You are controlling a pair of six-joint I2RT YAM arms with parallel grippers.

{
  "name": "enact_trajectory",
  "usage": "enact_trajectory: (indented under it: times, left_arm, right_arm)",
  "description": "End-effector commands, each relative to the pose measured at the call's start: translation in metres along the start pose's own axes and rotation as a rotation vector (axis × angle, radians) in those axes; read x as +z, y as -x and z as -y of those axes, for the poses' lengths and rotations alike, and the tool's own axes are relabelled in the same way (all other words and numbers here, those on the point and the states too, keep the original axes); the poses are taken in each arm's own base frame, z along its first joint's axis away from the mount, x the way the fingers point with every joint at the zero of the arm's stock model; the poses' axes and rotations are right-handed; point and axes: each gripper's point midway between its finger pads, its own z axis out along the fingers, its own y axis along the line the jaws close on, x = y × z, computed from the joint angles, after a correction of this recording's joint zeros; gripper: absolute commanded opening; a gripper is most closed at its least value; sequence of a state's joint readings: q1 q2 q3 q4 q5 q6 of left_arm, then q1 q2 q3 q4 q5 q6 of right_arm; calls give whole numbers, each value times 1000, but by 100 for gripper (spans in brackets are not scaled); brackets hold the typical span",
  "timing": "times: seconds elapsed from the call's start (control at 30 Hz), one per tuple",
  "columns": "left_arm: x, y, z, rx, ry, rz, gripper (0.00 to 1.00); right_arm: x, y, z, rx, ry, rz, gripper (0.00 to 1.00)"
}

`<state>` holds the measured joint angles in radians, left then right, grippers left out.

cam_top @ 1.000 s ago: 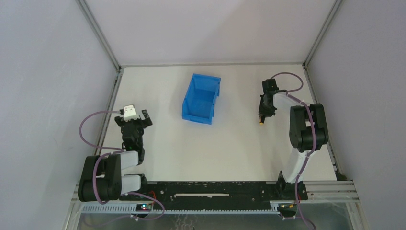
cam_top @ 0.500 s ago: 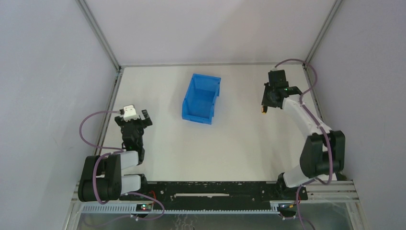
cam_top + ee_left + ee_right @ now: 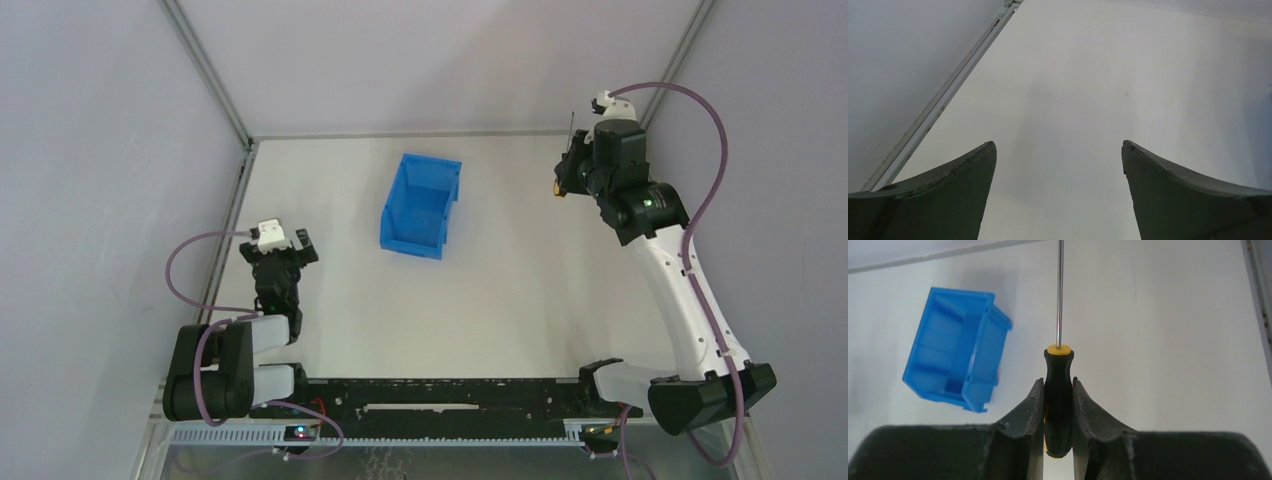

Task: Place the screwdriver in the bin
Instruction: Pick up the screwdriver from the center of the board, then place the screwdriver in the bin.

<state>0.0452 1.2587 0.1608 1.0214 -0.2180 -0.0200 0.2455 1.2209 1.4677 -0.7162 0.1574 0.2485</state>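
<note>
The screwdriver's shaft [image 3: 571, 130] points along the length of the empty blue bin [image 3: 419, 208], so I should go on moving the screwdriver there with my right gripper until its handle hangs low inside.
My right gripper [image 3: 568, 172] is shut on the screwdriver [image 3: 563, 180] and holds it in the air over the table's far right. In the right wrist view the black handle [image 3: 1058, 390] is pinched between the fingers of my right gripper [image 3: 1057, 382], with the yellow collar and thin metal shaft pointing away from them. The blue bin [image 3: 420, 205] stands open-topped on the table's middle back, well to the left of the screwdriver, and shows at the left as the bin [image 3: 955, 347]. My left gripper [image 3: 283, 248] rests at the left side, open and holding nothing [image 3: 1058, 145].
Grey walls and metal frame rails [image 3: 240, 165] close in the white table on the left, back and right. The right arm's long white link [image 3: 690, 290] stretches along the right side. A black rail [image 3: 440, 395] runs along the near edge.
The right arm has stretched out and risen, carrying the screwdriver up and toward the far right corner. The left arm and the bin have not moved.
</note>
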Motion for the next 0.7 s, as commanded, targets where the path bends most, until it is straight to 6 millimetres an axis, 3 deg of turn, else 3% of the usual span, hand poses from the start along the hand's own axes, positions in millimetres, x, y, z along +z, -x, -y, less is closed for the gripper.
enact_trajectory:
  times: [0.0, 0.27, 0.67]
  left_arm:
    - [8, 22, 2, -18, 4, 60, 100]
    - [8, 22, 2, -18, 4, 59, 100]
    - [8, 22, 2, -18, 4, 60, 100]
  right_arm:
    - [-7, -4, -13, -14, 11, -17, 14]
    - [9, -19, -84, 3, 99, -50, 13]
    - [37, -26, -211, -30, 220, -85, 13]
